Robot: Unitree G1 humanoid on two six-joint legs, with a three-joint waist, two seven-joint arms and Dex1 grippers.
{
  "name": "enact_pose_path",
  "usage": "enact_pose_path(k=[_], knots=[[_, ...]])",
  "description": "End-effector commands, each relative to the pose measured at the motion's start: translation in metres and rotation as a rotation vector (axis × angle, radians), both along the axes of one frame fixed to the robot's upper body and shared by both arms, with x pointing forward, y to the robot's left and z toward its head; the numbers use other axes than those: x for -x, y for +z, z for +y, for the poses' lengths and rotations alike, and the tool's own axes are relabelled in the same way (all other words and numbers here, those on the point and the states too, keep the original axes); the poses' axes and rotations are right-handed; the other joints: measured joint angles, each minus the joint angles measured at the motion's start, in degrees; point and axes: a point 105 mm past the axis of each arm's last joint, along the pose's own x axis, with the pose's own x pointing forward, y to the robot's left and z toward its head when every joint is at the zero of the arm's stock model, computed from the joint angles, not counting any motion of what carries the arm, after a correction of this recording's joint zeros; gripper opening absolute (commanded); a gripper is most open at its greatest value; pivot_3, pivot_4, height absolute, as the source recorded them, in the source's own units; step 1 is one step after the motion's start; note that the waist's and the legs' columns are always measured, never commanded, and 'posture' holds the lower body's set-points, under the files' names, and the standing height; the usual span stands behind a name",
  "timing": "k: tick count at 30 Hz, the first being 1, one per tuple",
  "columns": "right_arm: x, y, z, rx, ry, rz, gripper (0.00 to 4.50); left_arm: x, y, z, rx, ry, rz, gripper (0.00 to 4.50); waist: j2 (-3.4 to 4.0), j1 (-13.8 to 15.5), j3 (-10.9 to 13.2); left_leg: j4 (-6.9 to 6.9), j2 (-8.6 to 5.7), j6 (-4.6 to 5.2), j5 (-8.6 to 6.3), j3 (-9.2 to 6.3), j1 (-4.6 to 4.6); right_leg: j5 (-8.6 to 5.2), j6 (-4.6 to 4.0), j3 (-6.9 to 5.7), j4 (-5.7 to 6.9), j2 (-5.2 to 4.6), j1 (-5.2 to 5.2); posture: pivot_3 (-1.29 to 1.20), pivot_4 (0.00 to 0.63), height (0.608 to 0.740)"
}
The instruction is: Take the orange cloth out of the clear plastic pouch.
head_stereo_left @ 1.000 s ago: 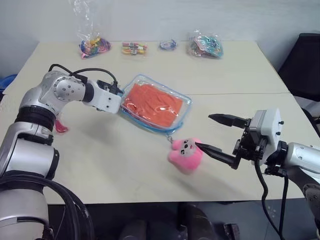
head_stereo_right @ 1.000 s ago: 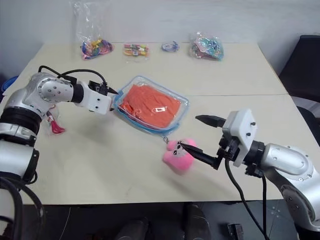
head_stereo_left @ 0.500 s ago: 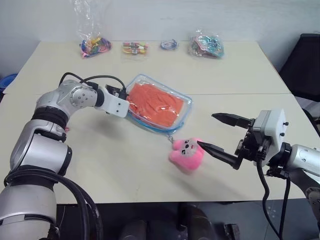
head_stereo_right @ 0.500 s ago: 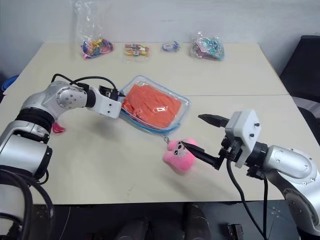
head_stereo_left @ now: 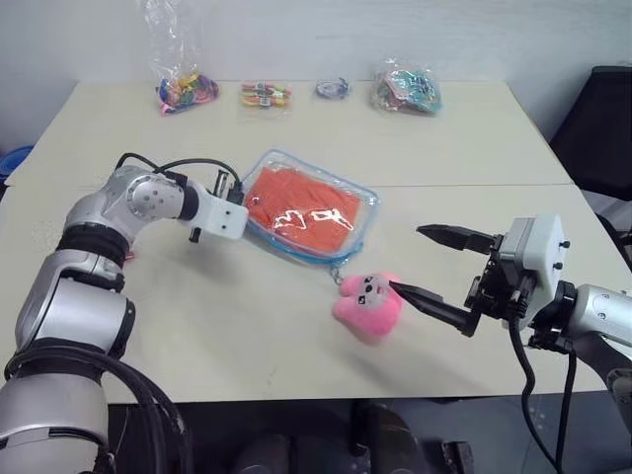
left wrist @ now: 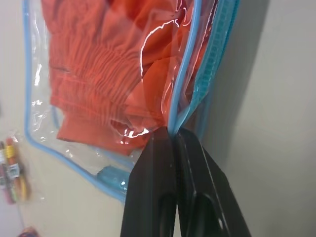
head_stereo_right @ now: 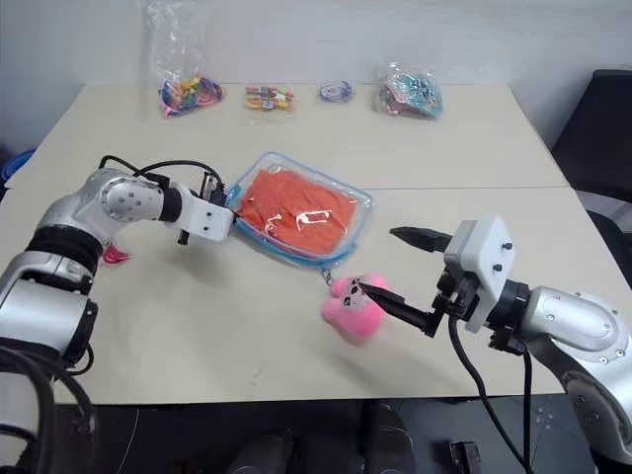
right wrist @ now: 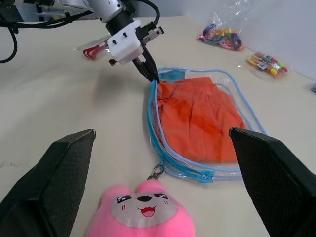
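Note:
My left gripper should keep pulling the slanted pouch it holds by its blue edging (head_stereo_left: pixel 254 231), with open table in front (head_stereo_left: pixel 232 301), until the pouch's zipper side faces me squarely.
The clear plastic pouch (head_stereo_left: pixel 366 204) with light blue zipper edging lies flat in the middle of the table. The orange cloth (head_stereo_left: pixel 301 205) is folded inside it. My left gripper (left wrist: pixel 172 133) is at the pouch's left end, shut on the blue edging (left wrist: pixel 185 106) of the zipper side. My right gripper (head_stereo_left: pixel 406 259) hovers wide open over the table's front right. Its lower finger is just beside the pink plush (head_stereo_left: pixel 367 304). A small chain links the plush to the pouch's near corner.
Several small clear bags of colourful trinkets (head_stereo_left: pixel 186 91) (head_stereo_left: pixel 405 91) line the table's far edge. A small pink-red item (head_stereo_right: pixel 107 252) lies by my left elbow. A black chair (head_stereo_left: pixel 597 128) stands off the table's right side.
My left gripper has sunk a little to the pouch's left end and shut on its blue edging. The right arm and the plush have stayed still.

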Motion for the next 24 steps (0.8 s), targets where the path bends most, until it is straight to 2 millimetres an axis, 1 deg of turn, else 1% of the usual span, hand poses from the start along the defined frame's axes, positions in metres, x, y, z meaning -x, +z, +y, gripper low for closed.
enact_pose_path(k=[1,4,7,8,10,11,13,16,20,24], knots=[[0.006,-0.001,-0.003,0.045,0.02,-0.011,4.5,0.022,0.016,0.008,-0.017,0.029,0.021,0.03,0.0,-0.25,0.0,-0.01,0.02,0.0,0.0,0.01,0.05,0.0,0.0,0.01,0.01,0.0,-0.01,0.0,0.15,0.74],[0.008,-0.007,-0.003,0.065,0.039,0.006,4.5,0.043,0.014,0.011,-0.026,0.103,0.053,0.03,0.0,-0.44,0.0,0.01,0.03,-0.01,0.0,0.01,0.08,0.0,-0.01,0.06,0.04,-0.01,-0.08,0.0,0.15,0.74],[0.008,-0.01,0.001,0.058,0.078,0.029,4.5,0.068,0.01,0.016,-0.04,0.22,0.086,0.03,0.0,-0.36,0.0,0.04,0.04,-0.02,-0.01,0.01,0.06,0.0,0.0,0.11,0.03,0.0,-0.07,0.0,0.15,0.74],[0.008,-0.011,0.003,0.059,0.091,0.032,4.5,0.078,0.006,0.018,-0.053,0.265,0.098,0.03,0.01,-0.36,0.0,0.04,0.03,-0.03,-0.02,0.01,0.08,0.0,0.0,0.14,0.05,0.0,-0.06,0.0,0.15,0.74],[0.007,-0.012,0.004,0.06,0.102,0.033,4.5,0.091,-0.001,0.018,-0.064,0.324,0.11,0.03,0.01,-0.3,0.01,0.01,0.05,-0.06,-0.03,0.02,0.06,-0.01,-0.02,0.18,0.05,0.02,-0.05,0.0,0.15,0.74],[0.005,-0.012,0.004,0.059,0.105,0.033,4.5,0.096,-0.004,0.016,-0.036,0.358,0.12,0.03,0.02,-0.24,0.01,0.0,0.06,-0.07,-0.04,0.02,0.06,-0.01,-0.02,0.18,0.04,0.04,-0.03,0.0,0.15,0.74],[0.003,-0.012,0.005,0.059,0.114,0.034,4.5,0.101,-0.007,0.011,0.029,0.43,0.115,0.03,0.02,0.22,0.01,0.0,0.05,-0.08,-0.04,0.03,0.01,-0.02,-0.04,0.2,0.05,0.05,0.0,0.0,0.15,0.74],[0.003,-0.013,0.006,0.066,0.128,0.036,4.5,0.106,-0.012,0.007,0.073,0.484,0.112,0.03,0.01,0.47,0.01,0.0,0.03,-0.08,-0.04,0.01,0.01,-0.02,-0.04,0.22,0.05,0.05,0.1,0.0,0.15,0.74],[0.004,-0.018,0.005,0.098,0.146,0.045,4.5,0.108,-0.027,0.008,0.114,0.552,0.117,0.03,0.02,0.33,0.0,-0.07,0.03,-0.08,-0.05,0.02,0.07,-0.03,-0.05,0.3,0.04,0.05,0.1,0.0,0.15,0.74],[0.004,-0.017,0.005,0.099,0.153,0.044,4.5,0.111,-0.037,0.01,0.146,0.581,0.135,0.03,0.02,0.33,0.0,-0.07,0.06,-0.09,-0.05,0.01,0.1,-0.03,-0.05,0.31,0.05,0.05,0.11,0.0,0.15,0.74]])
